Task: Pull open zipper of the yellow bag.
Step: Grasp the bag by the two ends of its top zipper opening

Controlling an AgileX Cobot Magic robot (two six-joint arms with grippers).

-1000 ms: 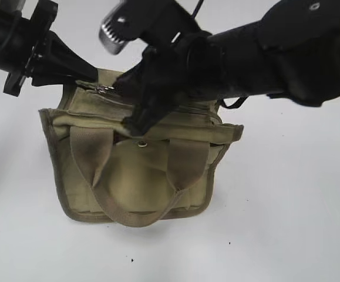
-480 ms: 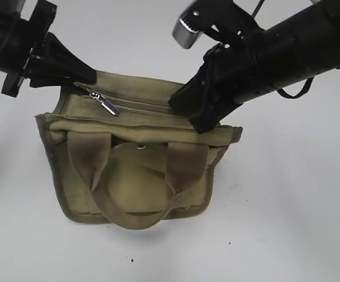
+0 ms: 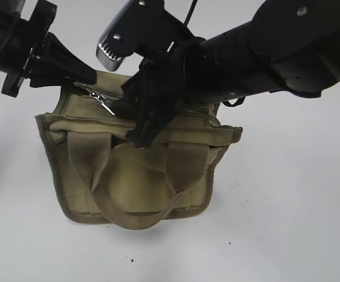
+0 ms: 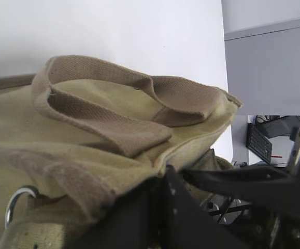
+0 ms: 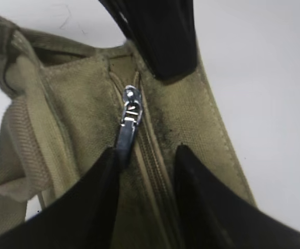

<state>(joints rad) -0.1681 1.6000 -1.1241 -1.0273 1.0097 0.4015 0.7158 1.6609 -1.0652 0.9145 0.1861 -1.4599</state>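
The pull tab's lower end [image 5: 123, 154] is at the edge of my right gripper's open fingers. I should center them around the silver tab [image 5: 128, 128] and squeeze before I pull.
The yellow bag [image 3: 134, 182] stands on the white table, a handle hanging down the front. Along its top runs the zipper [image 5: 157, 171], teeth meshed, with the silver pull tab [image 3: 106, 106] near the left end. My left gripper [image 3: 89, 79] is shut on the bag's top left corner; its dark fingers [image 4: 165, 207] pinch the fabric edge [image 4: 191, 150]. My right gripper [image 3: 131, 114] reaches across over the zipper. Its jaws [image 5: 147, 150] are open and straddle the zipper line. The pull tab [image 5: 128, 122] lies flat, its lower end between my right gripper's open jaws [image 5: 105, 171], not pinched.
White table [image 3: 287, 211] lies all round the bag. My right wrist's silver camera housing [image 3: 114, 47] hangs above the bag's back. A metal ring [image 4: 12, 202] sits on the bag's side. Beyond the table's edge are a grey cabinet [image 4: 269, 72] and a keyboard [image 4: 258, 145].
Half a second ago my right gripper was at the bag's right end; it has come back left over the pull tab and its jaws have opened. The left gripper and pull tab stayed put.
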